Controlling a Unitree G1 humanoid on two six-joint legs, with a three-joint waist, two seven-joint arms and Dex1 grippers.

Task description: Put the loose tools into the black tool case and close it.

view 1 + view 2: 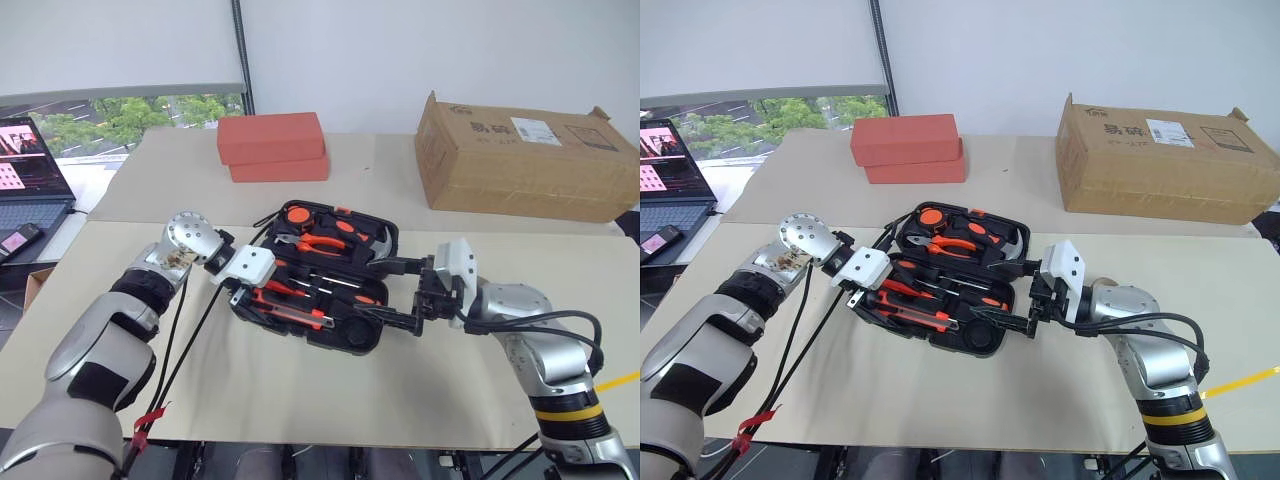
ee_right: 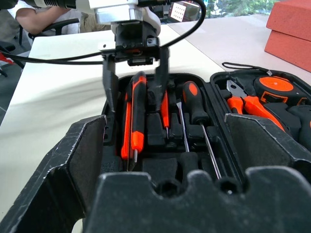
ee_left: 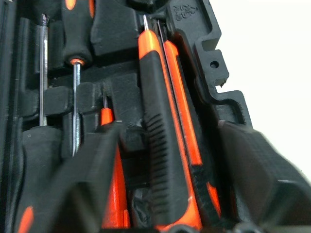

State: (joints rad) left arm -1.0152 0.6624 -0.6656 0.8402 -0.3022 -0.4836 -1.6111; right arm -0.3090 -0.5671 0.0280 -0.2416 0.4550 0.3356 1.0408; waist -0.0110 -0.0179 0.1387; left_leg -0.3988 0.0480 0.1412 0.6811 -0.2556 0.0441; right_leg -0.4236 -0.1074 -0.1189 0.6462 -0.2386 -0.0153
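The orange-black utility knife (image 3: pixel 163 131) is leaning on its edge in its slot, so my left gripper should shut its fingers and push down on the knife (image 3: pixel 176 104) until it is flat.
The black tool case (image 1: pixel 386 240) lies open in the middle of the table, with screwdrivers (image 2: pixel 192 99) and other tools lying in its moulded slots. My left gripper (image 1: pixel 255 298) is over the case's left end, open. Its fingers (image 2: pixel 111 87) stand on either side of the orange-black utility knife (image 2: pixel 138 109), which lies in the case beside a thin orange tool (image 3: pixel 187 131). My right gripper (image 1: pixel 372 290) is at the case's right end, open, its fingers (image 1: pixel 395 320) spread around the near half. I cannot tell if they touch the case.
Orange-handled pliers (image 1: pixel 325 243) lie in the far half of the case. Two stacked red boxes (image 1: pixel 272 145) stand behind the case, a brown cardboard box (image 1: pixel 520 160) at the back right. A laptop (image 1: pixel 25 170) and a phone (image 1: pixel 20 240) are far left. Cables (image 1: pixel 185 330) hang by my left arm.
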